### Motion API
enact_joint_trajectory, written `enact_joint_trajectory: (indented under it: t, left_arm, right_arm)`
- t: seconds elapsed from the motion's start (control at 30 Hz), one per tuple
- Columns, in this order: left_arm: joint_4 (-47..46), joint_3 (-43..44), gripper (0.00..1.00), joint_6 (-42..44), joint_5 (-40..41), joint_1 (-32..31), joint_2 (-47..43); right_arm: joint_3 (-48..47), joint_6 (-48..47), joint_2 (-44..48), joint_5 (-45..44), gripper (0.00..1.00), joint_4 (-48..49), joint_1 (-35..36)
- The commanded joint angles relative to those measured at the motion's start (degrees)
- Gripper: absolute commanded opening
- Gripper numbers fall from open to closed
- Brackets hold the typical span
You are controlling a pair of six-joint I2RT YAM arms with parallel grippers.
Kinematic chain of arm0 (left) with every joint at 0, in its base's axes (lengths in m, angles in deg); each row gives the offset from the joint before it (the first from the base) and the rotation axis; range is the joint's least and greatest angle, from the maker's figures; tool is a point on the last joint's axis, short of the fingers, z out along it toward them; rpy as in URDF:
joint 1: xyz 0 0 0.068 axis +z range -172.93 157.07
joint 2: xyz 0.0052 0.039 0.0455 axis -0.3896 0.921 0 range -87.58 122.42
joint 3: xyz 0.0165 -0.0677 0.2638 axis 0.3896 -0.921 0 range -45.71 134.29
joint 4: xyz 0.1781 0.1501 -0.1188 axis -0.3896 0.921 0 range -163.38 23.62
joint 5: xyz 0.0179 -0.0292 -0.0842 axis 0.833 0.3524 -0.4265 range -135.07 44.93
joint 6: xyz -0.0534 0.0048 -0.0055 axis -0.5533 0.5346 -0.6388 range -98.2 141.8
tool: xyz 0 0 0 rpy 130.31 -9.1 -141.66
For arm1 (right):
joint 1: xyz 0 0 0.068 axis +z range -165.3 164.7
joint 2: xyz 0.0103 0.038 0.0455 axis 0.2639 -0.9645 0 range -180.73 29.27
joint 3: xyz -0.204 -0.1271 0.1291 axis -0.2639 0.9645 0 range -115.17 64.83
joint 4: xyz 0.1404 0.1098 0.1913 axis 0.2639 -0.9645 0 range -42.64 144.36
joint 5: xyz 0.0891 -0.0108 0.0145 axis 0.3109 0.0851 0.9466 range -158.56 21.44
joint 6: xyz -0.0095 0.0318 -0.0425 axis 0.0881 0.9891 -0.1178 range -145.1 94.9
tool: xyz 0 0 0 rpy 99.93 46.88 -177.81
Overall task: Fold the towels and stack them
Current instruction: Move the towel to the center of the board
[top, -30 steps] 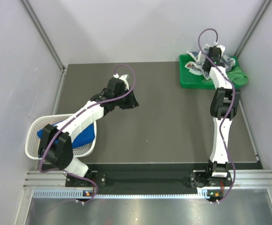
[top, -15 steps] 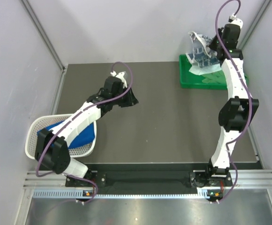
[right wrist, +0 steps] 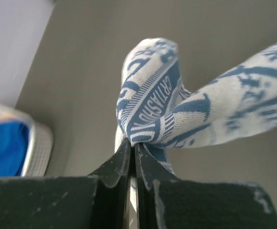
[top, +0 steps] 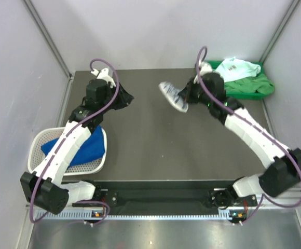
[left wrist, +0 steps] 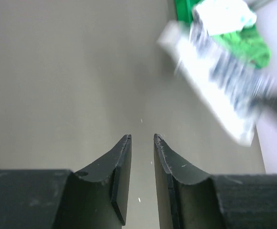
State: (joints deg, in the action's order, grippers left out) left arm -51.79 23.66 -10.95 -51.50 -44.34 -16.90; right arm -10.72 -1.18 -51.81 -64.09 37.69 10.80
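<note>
The tabletop before the white towel (top: 172,96) is clear, so my right gripper should keep pulling the towel toward the front edge (top: 163,176) until the towel trails out lengthwise, then let go.
My right gripper (top: 188,97) (right wrist: 133,143) is shut on a bunched white towel with navy logo print (top: 172,96) (right wrist: 163,107), which hangs above the middle back of the table. The same towel shows blurred in the left wrist view (left wrist: 219,83). My left gripper (top: 123,98) (left wrist: 142,138) hovers over the back left of the table, open, with nothing between its fingers and apart from the towel. A royal blue towel (top: 75,148) (right wrist: 2,148) lies in the white mesh basket (top: 36,142). A mint towel (top: 238,66) and a green towel (top: 254,85) lie on the green tray (top: 207,65).
The basket sits at the table's left edge, beside the left arm's base. The tray stands in the back right corner against the walls. Dark bare tabletop (top: 155,145) lies between the two arms.
My right arm has swung from the tray at the back right out over the table's middle, carrying the printed towel. My left gripper has moved back and to the left.
</note>
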Motion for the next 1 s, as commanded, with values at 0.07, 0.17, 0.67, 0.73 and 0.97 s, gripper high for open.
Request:
enact_joint_trajectory:
  t: [0.07, 0.17, 0.67, 0.73, 0.97]
  left_arm:
    - [2.3, 1.4, 0.30, 1.3, 1.7, 1.3, -2.5]
    - [1.9, -0.8, 0.30, 0.7, 1.2, 1.4, -2.0]
    - [-6.1, -6.5, 0.38, -0.1, -8.7, -5.0, 15.2]
    - [-7.0, -6.2, 0.38, -0.9, -9.0, -6.0, 18.3]
    - [-10.6, -4.2, 0.38, -2.5, -11.1, -7.7, 27.0]
  right_arm:
    - [17.2, 5.3, 10.7, 2.8, 0.00, 9.8, 13.7]
    - [24.6, 7.2, 11.3, 0.5, 0.00, 11.3, 25.8]
    - [39.2, 21.4, 21.3, -16.7, 0.47, -0.2, 55.6]
    - [38.6, 23.1, 26.5, -27.8, 0.60, -5.2, 53.9]
    - [38.2, 14.3, 27.2, -25.7, 0.46, -8.2, 23.9]
